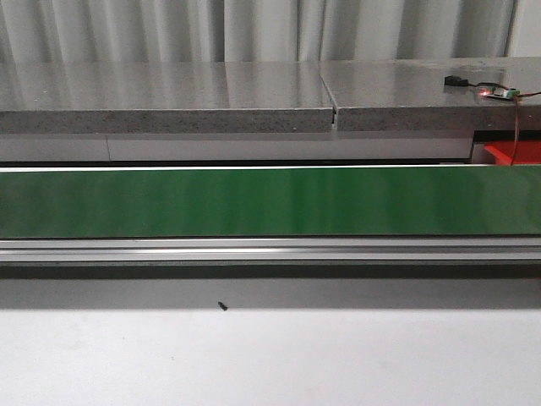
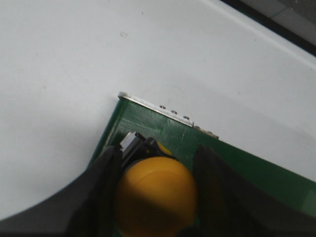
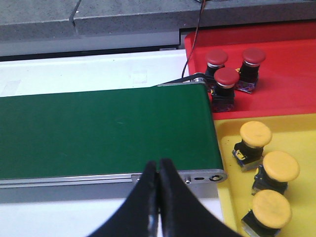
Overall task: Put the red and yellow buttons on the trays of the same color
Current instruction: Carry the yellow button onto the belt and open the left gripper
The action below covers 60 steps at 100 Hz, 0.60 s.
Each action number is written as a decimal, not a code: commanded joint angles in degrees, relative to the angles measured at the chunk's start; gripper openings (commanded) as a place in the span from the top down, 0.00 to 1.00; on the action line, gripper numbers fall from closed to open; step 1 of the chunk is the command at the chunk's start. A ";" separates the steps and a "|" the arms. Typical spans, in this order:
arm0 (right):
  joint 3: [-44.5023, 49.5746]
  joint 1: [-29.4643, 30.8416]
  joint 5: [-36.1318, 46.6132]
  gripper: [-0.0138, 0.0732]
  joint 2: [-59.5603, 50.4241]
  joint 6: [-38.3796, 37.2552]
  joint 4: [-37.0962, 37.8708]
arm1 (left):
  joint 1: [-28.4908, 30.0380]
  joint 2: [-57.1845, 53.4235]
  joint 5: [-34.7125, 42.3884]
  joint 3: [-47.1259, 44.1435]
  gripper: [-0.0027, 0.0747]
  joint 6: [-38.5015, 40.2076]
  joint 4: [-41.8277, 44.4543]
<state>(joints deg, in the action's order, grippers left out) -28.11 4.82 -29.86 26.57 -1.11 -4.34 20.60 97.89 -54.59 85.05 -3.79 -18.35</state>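
Observation:
The yellow button's black base [image 2: 137, 149] is facing the clear green belt [image 2: 155, 122], so my left gripper should go on lowering the button before it lets go once the base stands on the belt.
In the left wrist view my left gripper [image 2: 159, 153] is shut on a yellow button [image 2: 155, 195], its dark fingers [image 2: 103, 187] pressed on both sides of the round cap. The button hangs over the end of the green belt [image 2: 256, 168]. My right gripper [image 3: 158, 170] is shut and empty, just off the belt's other end [image 3: 98, 131]. Beside it, a red tray [image 3: 286, 64] carries three red buttons [image 3: 227, 78] and a yellow tray [image 3: 301, 133] carries three yellow buttons [image 3: 280, 167]. No gripper shows in the front view.
The green belt [image 1: 270, 201] runs across the whole front view, with an aluminium rail [image 1: 270, 249] in front of it and white tabletop nearer. Behind it runs a grey stone ledge [image 1: 169, 101] with a small circuit board [image 1: 494, 91] and cable. A corner of the red tray [image 1: 516, 152] shows at right.

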 commanded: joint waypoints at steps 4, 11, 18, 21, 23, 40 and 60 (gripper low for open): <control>-1.45 -0.06 4.17 0.92 0.18 0.41 -0.25 | -2.12 -3.64 2.86 -2.37 0.76 -0.30 -1.53; -1.45 -0.06 4.17 0.92 0.18 0.41 -0.25 | -3.28 -3.64 4.19 -4.53 0.76 -0.30 -1.53; -1.45 -0.06 4.17 0.92 0.18 0.41 -0.25 | -4.14 -3.64 5.50 -6.17 0.76 -0.30 -1.53; -1.45 -0.06 4.17 0.92 0.18 0.41 -0.25 | -4.26 -3.64 5.83 -6.79 0.76 -0.30 -1.53; -1.45 -0.06 4.17 0.92 0.18 0.41 -0.25 | -4.38 -3.54 6.12 -6.92 0.76 -0.30 -1.53; -1.45 -0.06 4.17 0.92 0.18 0.41 -0.25 | -4.38 -3.33 5.57 -7.47 0.75 -0.30 -2.22; -1.45 -0.06 4.17 0.92 0.18 0.41 -0.25 | -4.38 -3.22 3.81 -7.47 0.48 -0.30 -2.22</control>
<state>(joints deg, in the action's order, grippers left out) -28.11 4.82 -29.86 26.57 -1.11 -4.34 16.58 97.12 -51.41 76.06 -3.92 -18.69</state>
